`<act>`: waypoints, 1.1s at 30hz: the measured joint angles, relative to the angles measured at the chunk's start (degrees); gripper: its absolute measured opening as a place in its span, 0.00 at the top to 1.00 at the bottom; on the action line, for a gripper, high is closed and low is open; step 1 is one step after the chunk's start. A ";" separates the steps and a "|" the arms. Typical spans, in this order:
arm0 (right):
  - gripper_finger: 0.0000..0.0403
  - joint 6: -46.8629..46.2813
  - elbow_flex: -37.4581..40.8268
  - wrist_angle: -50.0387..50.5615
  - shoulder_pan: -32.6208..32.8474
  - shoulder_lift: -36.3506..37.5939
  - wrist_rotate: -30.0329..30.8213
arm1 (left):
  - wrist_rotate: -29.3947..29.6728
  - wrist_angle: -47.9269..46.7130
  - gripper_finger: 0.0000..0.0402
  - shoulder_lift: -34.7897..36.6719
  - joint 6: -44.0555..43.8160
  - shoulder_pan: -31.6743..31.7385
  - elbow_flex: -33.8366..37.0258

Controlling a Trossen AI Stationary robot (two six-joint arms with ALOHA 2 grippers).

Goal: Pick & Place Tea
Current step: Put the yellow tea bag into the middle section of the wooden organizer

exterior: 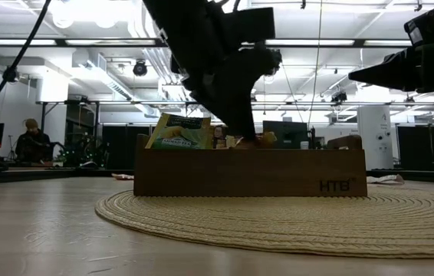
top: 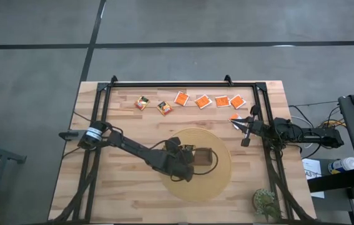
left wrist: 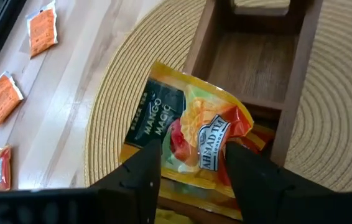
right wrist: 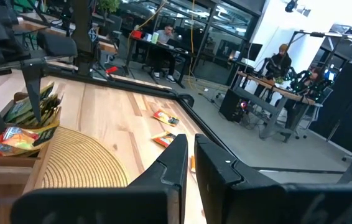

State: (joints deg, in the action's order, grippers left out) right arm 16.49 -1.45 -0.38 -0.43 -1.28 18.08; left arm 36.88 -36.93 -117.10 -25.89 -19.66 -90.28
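I should close my left gripper and push the sachet's red end (left wrist: 235, 124) down into the compartment before leaving, because the yellow-orange sachet lies tilted across the tray's side.
My left gripper (left wrist: 191, 149) hangs open over the brown wooden tray (top: 207, 152), slanting down. A yellow-orange tea sachet with a dark label (left wrist: 188, 124) lies tilted below and between its fingers, resting across a tray wall (left wrist: 269, 112) over other sachets. A green-and-yellow sachet (exterior: 179, 132) stands in the tray's end compartment. More tea lies in a row at the table's far side: two yellow-orange sachets (top: 142, 103) and several bright orange ones (top: 202, 100). My right gripper (top: 247, 128) waits shut at the table's right side, level. My left gripper's fingers (left wrist: 145, 168) stand on either side of the yellow-orange sachet's near part (left wrist: 191, 165), coming from above at a slant. Whether they touch it, I cannot tell. The sachet lies on the tray, not lifted.
The tray sits on a round woven mat (top: 221, 181) in the table's middle. A black frame (top: 183, 83) runs around the table's far edge and sides. A small green plant (top: 266, 201) stands at the near right corner. Bare wood lies to the left of the mat.
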 joint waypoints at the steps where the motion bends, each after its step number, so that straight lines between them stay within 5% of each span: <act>1: 0.93 0.01 -0.01 0.00 0.02 0.00 -0.01 | -0.02 -0.09 0.56 0.00 0.00 0.00 -0.36; 12: 0.93 0.01 0.00 0.00 0.02 0.00 -0.01 | -3.83 -1.26 0.60 0.13 1.18 -1.32 -4.19; 20: 0.93 0.00 0.00 0.00 0.02 0.00 -0.01 | -4.64 -1.07 0.97 0.13 4.82 -1.30 -2.61; 33: 0.93 0.00 -0.01 0.00 0.01 0.00 0.00 | -6.43 2.91 1.00 0.11 6.40 -0.68 -1.48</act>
State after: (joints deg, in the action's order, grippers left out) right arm 16.49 -1.46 -0.38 -0.42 -1.28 18.07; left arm 30.46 -34.02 -116.99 -19.49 -20.34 -91.76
